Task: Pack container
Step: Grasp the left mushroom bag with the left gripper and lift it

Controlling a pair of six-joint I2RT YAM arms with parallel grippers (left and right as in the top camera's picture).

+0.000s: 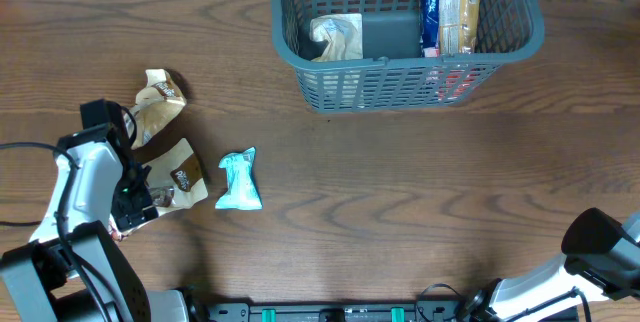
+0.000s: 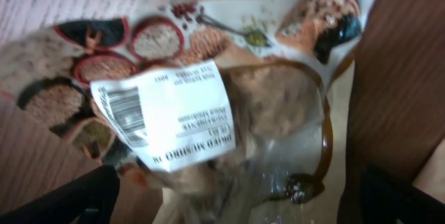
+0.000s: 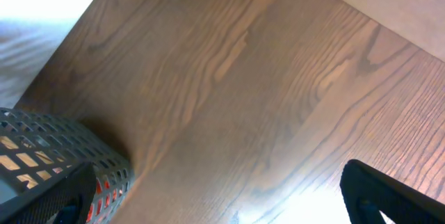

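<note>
The left gripper has its open fingers on both sides of the cream and brown packet's middle (image 2: 261,200). It should keep going down until it closes just below the white label (image 2: 205,177).
The container (image 1: 400,82), a dark grey slotted basket, stands at the back centre and holds several packets, among them a blue one and an orange one. A corner of the container shows in the right wrist view (image 3: 49,154). A cream and brown snack packet (image 1: 178,177) lies at the left. It fills the left wrist view (image 2: 229,92), white label up. My left gripper (image 2: 236,206) is open, one finger on each side of the packet's middle; it also shows in the overhead view (image 1: 135,197). My right gripper (image 3: 222,203) is open and empty over bare table.
A second cream and brown packet (image 1: 160,97) lies behind the first. A teal packet (image 1: 240,180) lies just right of it. My right arm (image 1: 600,247) sits at the front right corner of the wooden table (image 1: 420,202).
</note>
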